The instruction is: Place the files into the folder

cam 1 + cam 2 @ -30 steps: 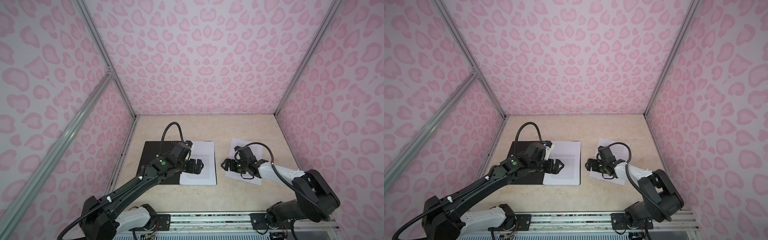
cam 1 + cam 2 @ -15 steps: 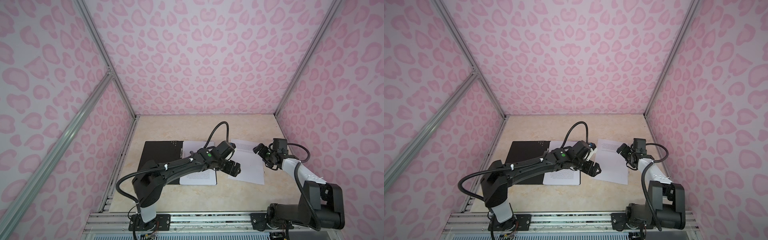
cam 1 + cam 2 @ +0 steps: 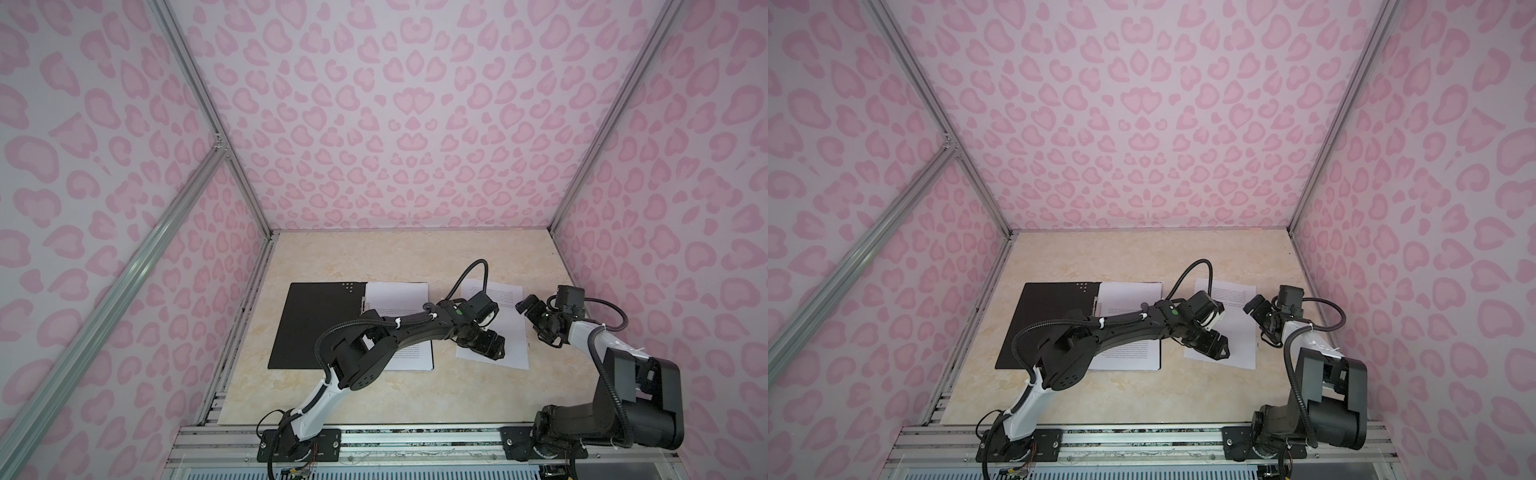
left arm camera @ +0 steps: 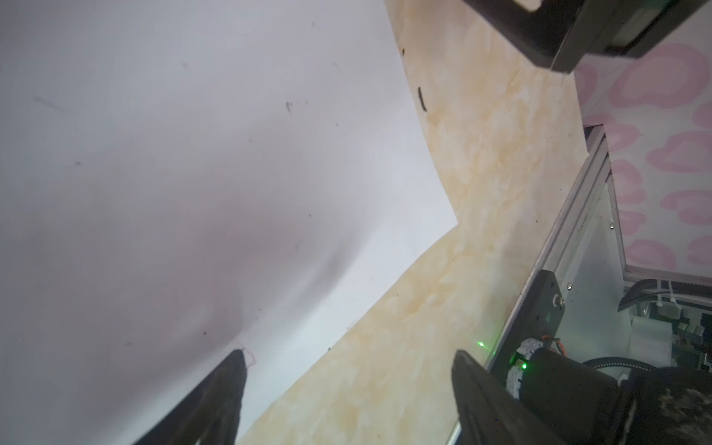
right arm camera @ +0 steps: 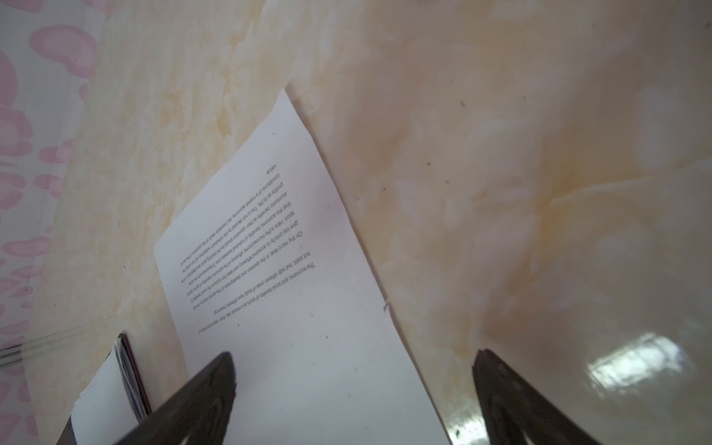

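Note:
The loose file's long edge (image 5: 363, 256) is lying flat against the table, so my right gripper should first push in and bend the file upward, then pinch its raised edge (image 5: 387, 308).
The folder (image 3: 316, 324) (image 3: 1050, 324) lies open with its black inside up, left of centre in both top views. White files (image 3: 399, 297) rest on its right half, partly under my left arm. One loose printed file (image 3: 513, 336) (image 3: 1239, 336) (image 5: 285, 289) lies on the table to the right. My left gripper (image 3: 496, 351) (image 3: 1223, 353) (image 4: 348, 356) is open at that sheet's near edge. One of its fingertips (image 4: 237, 362) is just above the paper, which lies flat there; the other is over bare table. My right gripper (image 3: 528, 316) (image 3: 1258, 318) (image 5: 354, 360) hangs open at the sheet's right edge, holding nothing.
The marble-look table (image 3: 374, 257) is closed in by pink patterned walls (image 3: 415, 124) on three sides. An aluminium rail (image 3: 415, 436) carrying both arm bases runs along the front. A corner of the folder with its sheets (image 5: 123, 370) shows in the right wrist view.
My left arm swung from over the folder across to the loose sheet, and its jaws have narrowed a little. My right gripper drew back from on top of that sheet to its right edge.

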Available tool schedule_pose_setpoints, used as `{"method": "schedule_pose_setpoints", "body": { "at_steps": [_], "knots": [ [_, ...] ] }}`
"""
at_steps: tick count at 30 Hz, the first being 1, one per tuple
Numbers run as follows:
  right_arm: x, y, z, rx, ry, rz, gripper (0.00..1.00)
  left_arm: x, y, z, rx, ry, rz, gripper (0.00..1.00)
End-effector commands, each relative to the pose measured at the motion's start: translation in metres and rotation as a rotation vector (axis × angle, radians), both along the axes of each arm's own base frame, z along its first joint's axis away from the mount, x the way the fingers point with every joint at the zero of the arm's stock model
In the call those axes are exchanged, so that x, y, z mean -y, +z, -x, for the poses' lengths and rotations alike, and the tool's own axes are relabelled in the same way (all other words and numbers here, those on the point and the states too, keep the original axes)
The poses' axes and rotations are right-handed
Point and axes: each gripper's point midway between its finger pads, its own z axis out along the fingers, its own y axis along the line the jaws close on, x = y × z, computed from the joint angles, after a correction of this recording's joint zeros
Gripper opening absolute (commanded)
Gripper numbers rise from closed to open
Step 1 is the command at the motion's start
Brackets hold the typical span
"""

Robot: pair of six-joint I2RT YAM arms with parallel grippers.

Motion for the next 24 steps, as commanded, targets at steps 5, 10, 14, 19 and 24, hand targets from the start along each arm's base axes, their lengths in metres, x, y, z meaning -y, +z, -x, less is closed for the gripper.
{"method": "schedule_pose_setpoints", "body": {
  "at_steps": [5, 10, 14, 19, 24],
  "knots": [
    [0.009, 0.010, -0.050, 0.108, 0.008, -0.006, 0.97, -0.012, -0.028, -0.001, -0.080, 0.052, -0.068, 0.85],
    [0.014, 0.007, -0.077, 0.124, 0.025, -0.002, 0.97, -0.034, -0.041, -0.009, -0.113, 0.125, -0.096, 0.86],
    [0.010, -0.007, -0.098, 0.120, 0.077, -0.044, 0.97, -0.045, -0.045, -0.008, -0.110, 0.137, -0.119, 0.86],
    [0.005, -0.023, -0.109, 0.084, 0.130, -0.082, 0.97, -0.061, -0.054, -0.008, -0.111, 0.164, -0.160, 0.86],
    [-0.011, -0.030, -0.104, 0.092, 0.160, -0.167, 0.97, -0.073, -0.061, -0.013, -0.114, 0.197, -0.182, 0.86]
  ]
}}
